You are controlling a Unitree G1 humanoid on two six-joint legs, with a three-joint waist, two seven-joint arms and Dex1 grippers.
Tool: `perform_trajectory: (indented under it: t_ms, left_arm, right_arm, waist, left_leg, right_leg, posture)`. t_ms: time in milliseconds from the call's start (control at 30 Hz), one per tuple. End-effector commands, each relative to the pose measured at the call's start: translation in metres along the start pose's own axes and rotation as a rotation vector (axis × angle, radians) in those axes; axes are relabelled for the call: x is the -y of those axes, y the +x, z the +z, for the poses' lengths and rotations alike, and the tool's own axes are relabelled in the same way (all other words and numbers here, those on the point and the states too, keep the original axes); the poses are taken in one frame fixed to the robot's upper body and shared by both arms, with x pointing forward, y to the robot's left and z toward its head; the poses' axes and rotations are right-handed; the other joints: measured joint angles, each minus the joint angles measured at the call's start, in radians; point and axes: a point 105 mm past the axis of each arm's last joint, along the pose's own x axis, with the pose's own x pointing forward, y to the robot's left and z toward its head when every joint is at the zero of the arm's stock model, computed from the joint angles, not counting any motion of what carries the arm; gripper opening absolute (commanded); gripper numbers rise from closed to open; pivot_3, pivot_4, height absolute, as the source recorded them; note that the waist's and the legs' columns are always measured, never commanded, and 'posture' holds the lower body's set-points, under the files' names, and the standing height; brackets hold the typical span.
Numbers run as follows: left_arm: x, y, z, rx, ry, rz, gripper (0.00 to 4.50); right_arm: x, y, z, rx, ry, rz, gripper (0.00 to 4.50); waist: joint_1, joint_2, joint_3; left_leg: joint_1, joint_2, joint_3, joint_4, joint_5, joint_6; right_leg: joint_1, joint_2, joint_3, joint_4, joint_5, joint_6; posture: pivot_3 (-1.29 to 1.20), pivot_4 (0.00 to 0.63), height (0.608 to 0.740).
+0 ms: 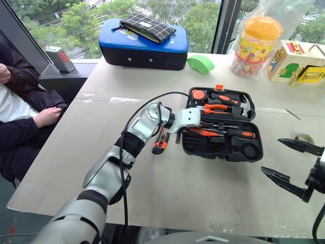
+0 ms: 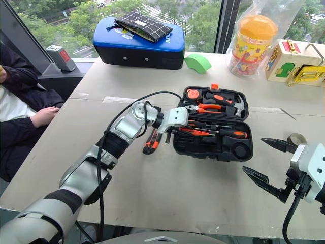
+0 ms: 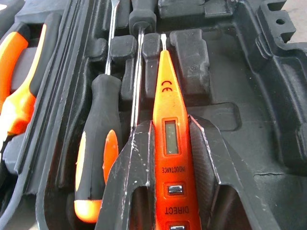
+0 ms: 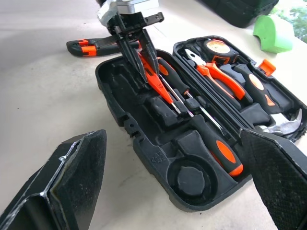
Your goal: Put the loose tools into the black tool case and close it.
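My left gripper should open, then push the body (image 3: 171, 136) down with closed fingers, as the orange tester screwdriver's tip is in its slot while its body slants up (image 4: 153, 80).
The black tool case (image 1: 223, 155) lies open at mid-table. My left gripper (image 1: 197, 130) hangs over its near half, shut on the slim orange tester screwdriver (image 3: 168, 96), whose tip points into the recesses. Two black-and-orange screwdrivers (image 3: 96, 158) (image 1: 241, 134) lie in the case. On the table just left of the case rests the orange-black utility knife (image 1: 160, 142). A small tape roll (image 1: 304, 138) sits on the table right of the case. My right gripper (image 1: 270, 154) stands open near the roll, to the right of the case, with nothing between its fingers.
Pliers (image 1: 217, 108), a tape measure and a hammer fill the case's far half. At the back stand a blue-topped case (image 1: 143, 46) with a checked pouch, a green wedge (image 1: 200, 63), a bagged jar (image 1: 256, 43) and a wooden toy box (image 1: 297, 63). A person (image 1: 25, 112) sits at the left.
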Motion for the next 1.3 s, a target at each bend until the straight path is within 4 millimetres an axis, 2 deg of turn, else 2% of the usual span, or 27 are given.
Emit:
perform_trajectory:
  t_ms: [33, 367, 433, 467, 567, 700, 733, 867, 900, 1100, 1300]
  left_arm:
    - [0.003, 0.003, 0.000, -0.034, 0.025, -0.038, 0.44]
    - [0.016, 0.005, -0.004, -0.056, -0.005, -0.088, 0.44]
    - [0.010, 0.003, 0.001, -0.037, 0.007, -0.059, 1.49]
    - [0.005, -0.001, 0.009, 0.008, -0.003, -0.036, 1.78]
    - [-0.001, -0.013, 0.025, 0.103, -0.047, -0.027, 3.11]
    - [-0.003, -0.029, 0.034, 0.200, -0.178, -0.027, 3.11]
    - [-0.004, -0.031, 0.036, 0.220, -0.217, -0.017, 2.47]
    - [-0.003, -0.033, 0.033, 0.244, -0.279, 0.023, 0.74]
    - [-0.003, -0.033, 0.035, 0.263, -0.313, 0.036, 0.11]
    - [0.000, -0.027, 0.033, 0.299, -0.404, 0.094, 0.11]
    - [0.009, -0.018, 0.033, 0.300, -0.409, 0.090, 0.11]
  right_arm:
    - [0.003, -0.001, 0.006, 0.004, -0.027, -0.006, 4.50]
    - [0.001, 0.002, 0.006, 0.010, -0.023, -0.021, 4.50]
    - [0.001, 0.003, 0.007, 0.012, -0.023, -0.019, 4.50]
    - [0.001, 0.003, 0.007, 0.012, -0.024, -0.020, 4.50]
    - [0.001, 0.002, 0.007, 0.011, -0.025, -0.026, 4.50]
    - [0.000, 0.000, 0.007, 0.012, -0.023, -0.039, 4.50]
    - [0.000, 0.000, 0.007, 0.012, -0.022, -0.040, 4.50]
    - [-0.002, 0.001, 0.006, 0.015, -0.017, -0.049, 4.50]
    - [-0.002, 0.001, 0.007, 0.018, -0.016, -0.052, 4.50]
    - [-0.003, 0.005, 0.007, 0.024, -0.010, -0.056, 4.50]
    - [-0.005, 0.007, 0.005, 0.025, 0.001, -0.057, 4.50]
  waist:
    - [0.001, 0.000, 0.000]
    - [0.000, 0.000, -0.001]
    - [0.000, 0.001, -0.001]
    - [0.000, 0.001, -0.001]
    - [0.000, 0.001, -0.001]
    - [-0.001, 0.002, -0.001]
    - [0.000, 0.002, -0.001]
    - [0.000, 0.002, -0.001]
    - [0.000, 0.002, -0.001]
    - [0.001, 0.002, -0.001]
    - [0.000, 0.002, -0.001]
  left_leg:
    - [0.000, 0.000, 0.000, 0.000, 0.000, 0.000]
    - [0.000, 0.001, -0.002, 0.000, 0.000, 0.000]
    - [0.000, 0.001, -0.002, 0.000, 0.000, 0.000]
    - [0.000, 0.001, -0.002, 0.000, 0.000, 0.000]
    - [0.000, 0.001, -0.002, 0.001, 0.000, 0.000]
    - [0.000, 0.001, -0.002, 0.001, 0.000, 0.000]
    - [0.000, 0.001, -0.002, 0.001, 0.000, 0.000]
    - [0.001, 0.001, -0.002, 0.002, 0.000, 0.000]
    - [0.001, 0.001, -0.002, 0.002, 0.000, 0.000]
    - [0.001, 0.001, -0.003, 0.003, 0.000, -0.001]
    - [0.001, 0.001, -0.003, 0.003, 0.000, -0.001]
  right_leg:
    - [0.000, 0.000, 0.000, 0.000, 0.000, 0.000]
    - [0.000, 0.001, -0.001, 0.000, 0.000, 0.000]
    - [0.000, 0.002, 0.000, 0.000, 0.000, 0.000]
    - [0.000, 0.002, 0.000, 0.000, 0.000, 0.000]
    - [0.000, 0.002, 0.000, 0.001, 0.000, 0.000]
    - [0.000, 0.002, 0.000, 0.001, 0.000, 0.000]
    - [0.000, 0.002, 0.000, 0.002, 0.000, 0.000]
    - [0.000, 0.002, 0.000, 0.002, 0.000, 0.000]
    - [0.000, 0.002, 0.000, 0.002, 0.000, 0.000]
    - [0.000, 0.001, 0.000, 0.003, 0.000, 0.000]
    - [0.000, 0.002, 0.000, 0.004, 0.000, 0.000]
  posture:
    - [0.00, 0.150, 0.740]
    - [0.00, 0.150, 0.740]
    - [0.00, 0.150, 0.740]
    - [0.00, 0.150, 0.740]
    - [0.00, 0.150, 0.740]
    - [0.00, 0.150, 0.740]
    - [0.00, 0.150, 0.740]
    - [0.00, 0.150, 0.740]
    - [0.00, 0.150, 0.740]
    - [0.00, 0.150, 0.740]
    - [0.00, 0.150, 0.740]
